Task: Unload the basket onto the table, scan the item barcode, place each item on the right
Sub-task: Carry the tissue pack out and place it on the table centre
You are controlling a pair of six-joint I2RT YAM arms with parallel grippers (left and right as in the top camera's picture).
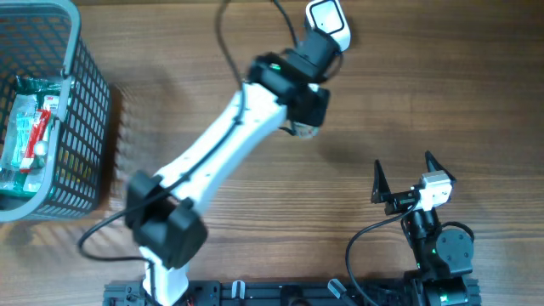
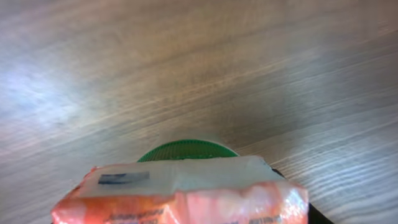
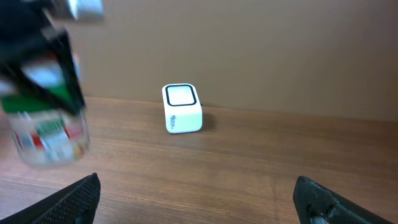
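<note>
I can see the item upright (image 3: 53, 138) and the table before my right gripper (image 1: 340, 153) clear. My left gripper keeps moving the item there and lets go once the item's base rests.
My left gripper (image 1: 304, 109) is shut on the item (image 1: 301, 127), a packet with an orange-pink wrapper, a white top and a green round part. It hangs above the table, just in front of the white barcode scanner (image 1: 328, 19). In the left wrist view the item (image 2: 186, 193) fills the bottom edge and hides the fingers; a dark label shows on its white top. The right wrist view shows the item (image 3: 48, 127) blurred at the left and the scanner (image 3: 182, 107) farther back, window facing up. My right gripper (image 1: 403, 174) rests open and empty near the front right (image 3: 196, 190).
A grey wire basket (image 1: 85, 93) stands at the left edge with several wrapped packets (image 1: 30, 127) in it. The left arm's white link crosses the table diagonally from the front left. Black cables run near the scanner and the right arm's base.
</note>
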